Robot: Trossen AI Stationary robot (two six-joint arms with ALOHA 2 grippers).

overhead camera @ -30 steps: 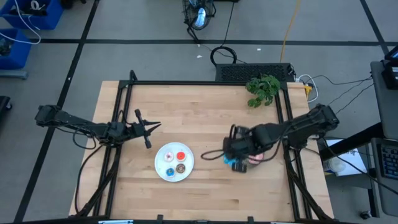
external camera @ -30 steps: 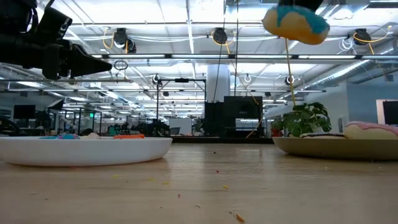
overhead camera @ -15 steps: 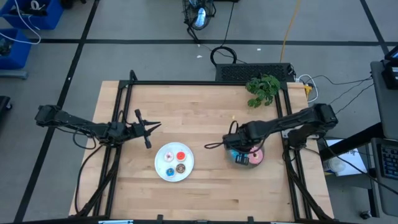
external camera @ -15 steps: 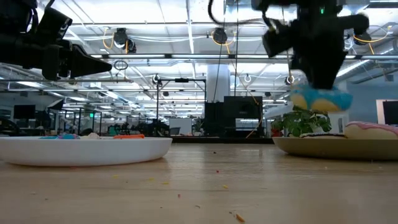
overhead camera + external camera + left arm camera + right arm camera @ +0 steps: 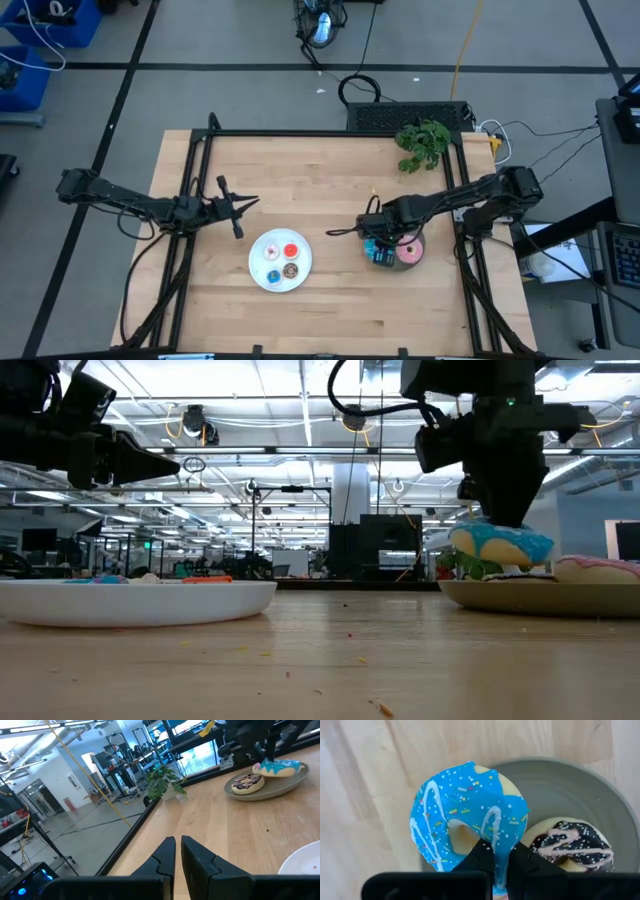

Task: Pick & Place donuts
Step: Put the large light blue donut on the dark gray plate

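My right gripper has the blue sprinkled donut hanging icing up beside the dark brown donut, so it should keep lowering the blue donut inward until that donut rests inside the grey plate.
My right gripper hangs over the grey plate at the table's right, shut on the blue sprinkled donut. On that plate lie the dark brown drizzled donut and the pink donut. The white plate at the table's middle carries the tiny donuts, among them a red-orange one, a brown one and a blue one. My left gripper waits shut above the table's left part, away from both plates. My right gripper pinches the blue sprinkled donut's ring from above, one finger at the hole's edge and the other on the outer edge. The donut hangs tilted, low over the grey plate's left rim beside the dark brown donut; whether it touches, I cannot tell.
A small green potted plant stands at the table's far right corner. Bare wood lies between the two plates and along the far and near edges. Black frame rails run along the table's left and right sides.
My right gripper has come down toward the grey plate, still shut on the blue sprinkled donut. The donut has dropped from high above the table to just over the plate's rim, next to the dark brown donut.
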